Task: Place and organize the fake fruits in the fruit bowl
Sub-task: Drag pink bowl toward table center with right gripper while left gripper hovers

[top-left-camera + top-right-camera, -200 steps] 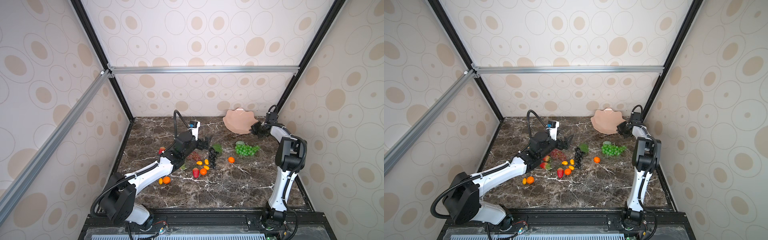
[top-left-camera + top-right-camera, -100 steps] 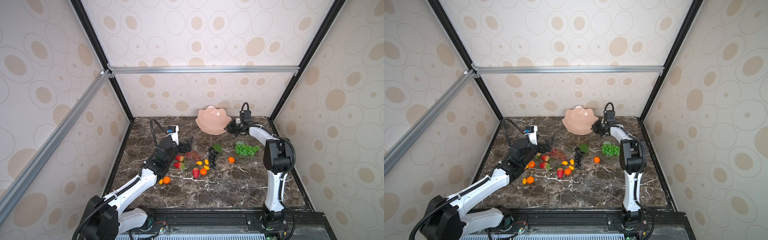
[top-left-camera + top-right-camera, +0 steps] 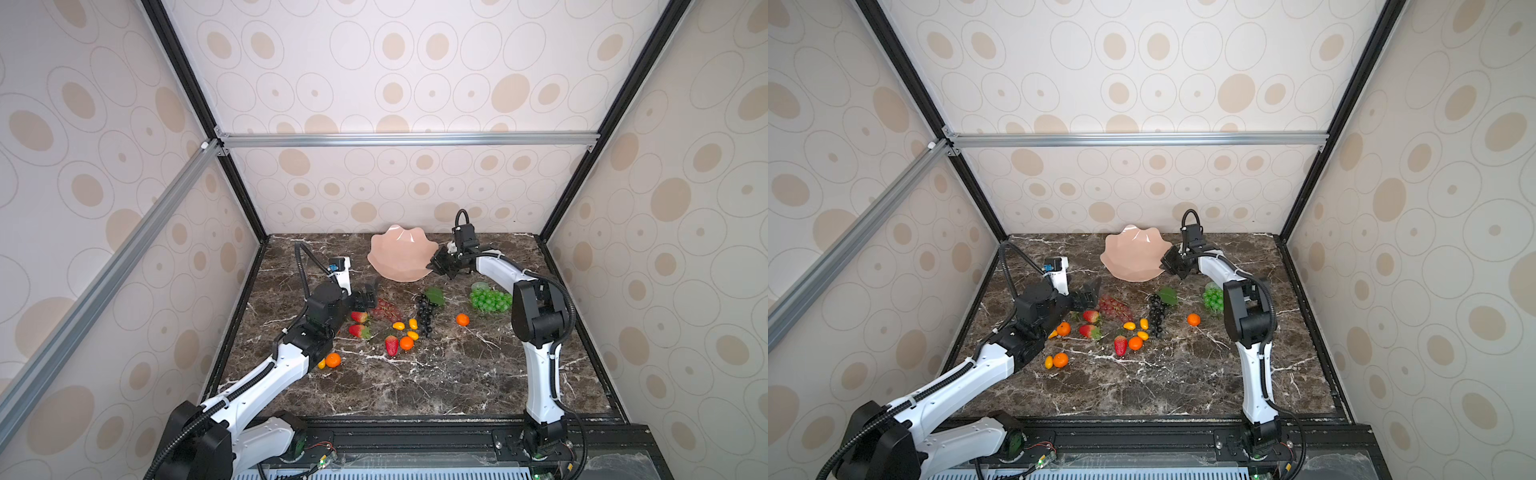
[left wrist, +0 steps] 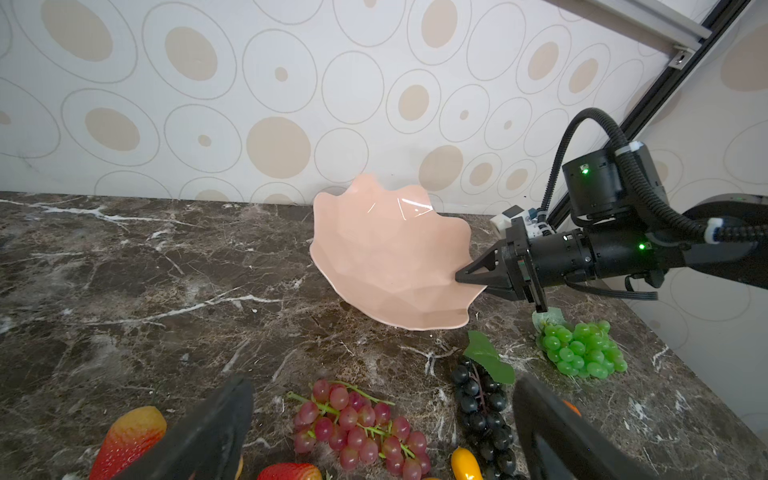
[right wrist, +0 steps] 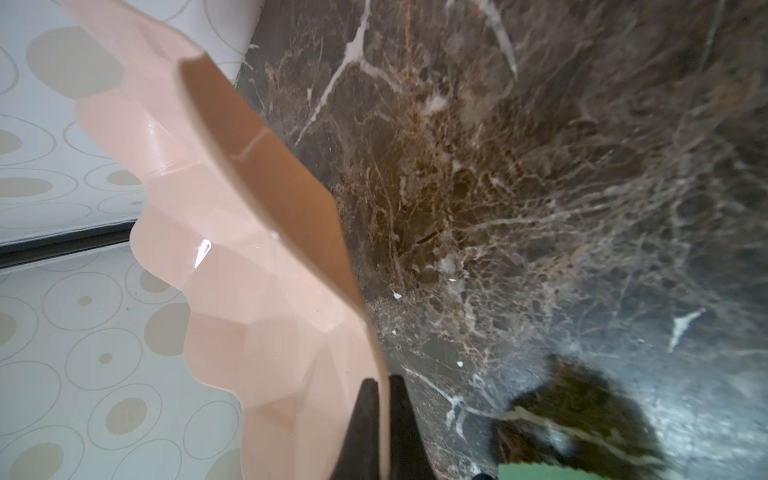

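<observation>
The marble (image 3: 393,288) under the fruit bowl is clear behind the red grapes, so the robot's right gripper should keep lowering the fruit bowl until its bottom (image 3: 401,260) rests flat.
The pale pink fruit bowl (image 3: 397,257) (image 3: 1131,255) (image 4: 386,257) (image 5: 249,270) stands tilted on edge at the back middle of the table, its lower rim at or just above the marble. My right gripper (image 3: 437,264) (image 3: 1168,262) (image 4: 461,276) (image 5: 384,386) is shut on its right rim. The fake fruits lie in front: red grapes (image 3: 384,309) (image 4: 357,428), black grapes (image 3: 426,318) (image 4: 482,411), green grapes (image 3: 490,300) (image 4: 582,349), strawberries (image 3: 359,316), tangerines (image 3: 462,319) and yellow ovals (image 3: 398,326). My left gripper (image 3: 368,297) (image 3: 1090,293) (image 4: 382,382) hangs open just left of the red grapes, holding nothing.
Patterned walls and black frame posts (image 3: 245,208) close in the dark marble table (image 3: 415,386) on three sides. One tangerine (image 3: 333,360) and a yellow oval lie beside my left forearm. My right arm's elbow (image 3: 536,311) stands next to the green grapes.
The right gripper has carried the bowl leftward from the back right corner to the back middle, slightly lower. The left gripper has drawn back to the left, still open.
</observation>
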Robot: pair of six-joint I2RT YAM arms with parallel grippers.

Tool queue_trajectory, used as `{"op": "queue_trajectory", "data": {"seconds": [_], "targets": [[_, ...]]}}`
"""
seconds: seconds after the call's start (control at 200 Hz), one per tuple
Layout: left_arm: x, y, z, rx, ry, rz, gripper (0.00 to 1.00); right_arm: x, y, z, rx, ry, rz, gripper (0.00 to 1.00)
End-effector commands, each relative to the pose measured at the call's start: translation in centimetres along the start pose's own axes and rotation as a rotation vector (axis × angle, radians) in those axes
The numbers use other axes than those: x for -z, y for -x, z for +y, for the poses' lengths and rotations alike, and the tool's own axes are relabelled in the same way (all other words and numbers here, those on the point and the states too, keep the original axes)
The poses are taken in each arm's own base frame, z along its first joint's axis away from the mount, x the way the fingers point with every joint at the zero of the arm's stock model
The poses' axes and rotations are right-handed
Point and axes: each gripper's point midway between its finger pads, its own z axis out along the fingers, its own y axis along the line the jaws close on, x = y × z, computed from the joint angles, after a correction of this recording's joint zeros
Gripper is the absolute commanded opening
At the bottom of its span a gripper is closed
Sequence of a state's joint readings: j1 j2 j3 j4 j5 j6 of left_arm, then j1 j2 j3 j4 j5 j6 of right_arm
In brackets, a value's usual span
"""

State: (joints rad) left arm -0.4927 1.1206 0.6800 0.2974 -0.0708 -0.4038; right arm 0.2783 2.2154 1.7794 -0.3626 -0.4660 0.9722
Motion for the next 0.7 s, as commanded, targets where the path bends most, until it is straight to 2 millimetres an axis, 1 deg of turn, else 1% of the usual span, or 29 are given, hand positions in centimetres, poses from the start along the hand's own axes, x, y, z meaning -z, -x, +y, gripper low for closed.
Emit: {"op": "queue_trajectory", "data": {"seconds": [0.0,0.105,0.115,0.145,0.31,0.565,0.695], "targets": [[0.2,0.0,0.3,0.016,0.007,0.001,0.98,-0.7,-1.4,-0.3,0.021,-0.029,0.024,0.00],[0.1,-0.2,0.3,0.016,0.006,0.007,0.98,-1.0,-1.7,-1.1,0.024,-0.057,0.033,0.00],[0.1,-0.7,0.5,0.014,0.013,0.026,0.98,-1.1,-1.7,-1.1,0.023,-0.057,0.034,0.00],[0.1,-0.9,0.5,0.015,0.015,0.034,0.98,-1.2,-1.8,-1.3,0.021,-0.061,0.041,0.00],[0.1,-0.9,0.4,0.019,0.009,0.036,0.98,-2.0,-2.4,-2.0,0.025,-0.079,0.067,0.00],[-0.2,-1.3,0.3,0.021,0.004,0.049,0.98,-2.4,-2.8,-3.2,0.030,-0.120,0.069,0.01],[-0.3,-1.3,0.2,0.022,-0.002,0.055,0.98,-2.5,-2.9,-3.6,0.031,-0.133,0.070,0.07]]}}
